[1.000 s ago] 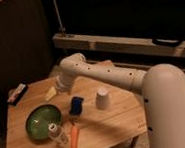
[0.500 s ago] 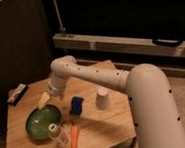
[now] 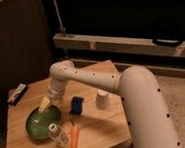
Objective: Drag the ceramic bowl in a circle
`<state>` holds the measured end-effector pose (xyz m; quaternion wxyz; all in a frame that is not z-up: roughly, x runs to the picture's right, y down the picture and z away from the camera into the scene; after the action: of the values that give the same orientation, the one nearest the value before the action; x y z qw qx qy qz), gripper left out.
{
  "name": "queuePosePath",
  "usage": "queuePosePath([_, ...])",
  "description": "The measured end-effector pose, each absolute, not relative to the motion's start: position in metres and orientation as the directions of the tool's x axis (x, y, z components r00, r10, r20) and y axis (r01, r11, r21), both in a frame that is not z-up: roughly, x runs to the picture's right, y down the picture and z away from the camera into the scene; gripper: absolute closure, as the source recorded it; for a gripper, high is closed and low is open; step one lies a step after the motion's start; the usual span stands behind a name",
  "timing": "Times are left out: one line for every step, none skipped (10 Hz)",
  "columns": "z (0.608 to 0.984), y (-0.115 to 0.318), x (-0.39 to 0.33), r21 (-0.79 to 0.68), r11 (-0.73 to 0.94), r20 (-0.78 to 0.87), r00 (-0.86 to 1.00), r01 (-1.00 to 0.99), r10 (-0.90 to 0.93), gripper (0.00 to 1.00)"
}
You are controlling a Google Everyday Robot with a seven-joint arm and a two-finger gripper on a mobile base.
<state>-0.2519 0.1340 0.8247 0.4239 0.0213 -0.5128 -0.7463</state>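
Note:
I expect the ceramic bowl [image 3: 42, 125] to push the blue object [image 3: 77, 106] along when I drag the bowl in a circle, because the blue object stands close beside it.
The ceramic bowl [image 3: 41, 124] is round, shallow and glossy green, and sits on the front left of the wooden table [image 3: 100, 133]. My white arm reaches over the table from the right and bends down toward the bowl. The gripper [image 3: 44, 104], with yellowish tips, hangs open just over the bowl's far rim. Nothing is held in it. Whether it touches the rim cannot be told.
A clear plastic bottle [image 3: 56, 133] stands against the bowl's front right edge, with a carrot [image 3: 74, 139] lying beside it. A blue object [image 3: 77, 105] and an upturned white cup [image 3: 103, 99] stand mid-table. A small dark and white item [image 3: 16, 93] lies at the far left corner.
The arm has swung left and downward, carrying the gripper from the table's far left side to the bowl's far rim. The objects on the table have not moved.

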Motion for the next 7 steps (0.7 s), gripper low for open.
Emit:
queuePosePath([0.824, 0.136, -0.252, 0.79, -0.111, 0.405, -0.649, 0.603, -0.644, 0.2])
queuePosePath([0.825, 0.138, -0.254, 0.794, -0.112, 0.406, -0.657, 0.598, -0.635, 0.21])
queuePosePath([0.824, 0.141, -0.256, 0.797, -0.114, 0.406, -0.665, 0.593, -0.626, 0.27])
queuePosePath([0.824, 0.144, -0.258, 0.798, -0.116, 0.408, -0.672, 0.591, -0.618, 0.38])
queuePosePath([0.825, 0.147, -0.258, 0.798, -0.119, 0.41, -0.677, 0.59, -0.611, 0.46])
queuePosePath([0.826, 0.15, -0.259, 0.797, -0.12, 0.415, -0.681, 0.592, -0.604, 0.51])
queuePosePath([0.828, 0.152, -0.259, 0.795, -0.12, 0.42, -0.682, 0.595, -0.599, 0.52])
